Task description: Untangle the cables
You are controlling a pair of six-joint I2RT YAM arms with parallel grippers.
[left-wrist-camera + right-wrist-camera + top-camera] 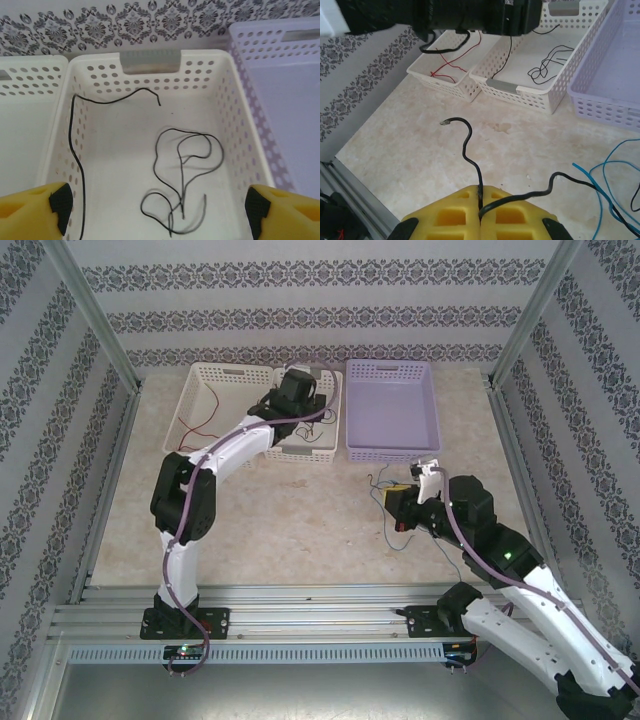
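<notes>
The robot's right gripper holds the black cable (pixel 612 205) that crosses the blue cable (pixel 384 524), so its open left gripper should keep moving toward the blue cable and close there.
A loose black cable (pixel 182 150) lies coiled on the floor of a white basket (pixel 150 56), and another black strand (pixel 74 145) runs along that basket's left wall. My left gripper (pixel 157 215) hangs over this basket (pixel 312 452), open, nothing between its yellow fingers (pixel 30 210). Above the table my right gripper (pixel 480 192) is shut on a second black cable (pixel 469 150), whose bare end curls up to the left. Blue cables (pixel 600 185) trail on the table at its right. A red cable (pixel 451 62) lies in the far left white basket (pixel 215 375).
A lilac basket (pixel 390 452) stands right of the white ones, nothing in it. The left arm (pixel 445 15) reaches across the white baskets. Patterned walls and metal posts close in the table on three sides; a metal rail (pixel 300 605) runs along the near edge.
</notes>
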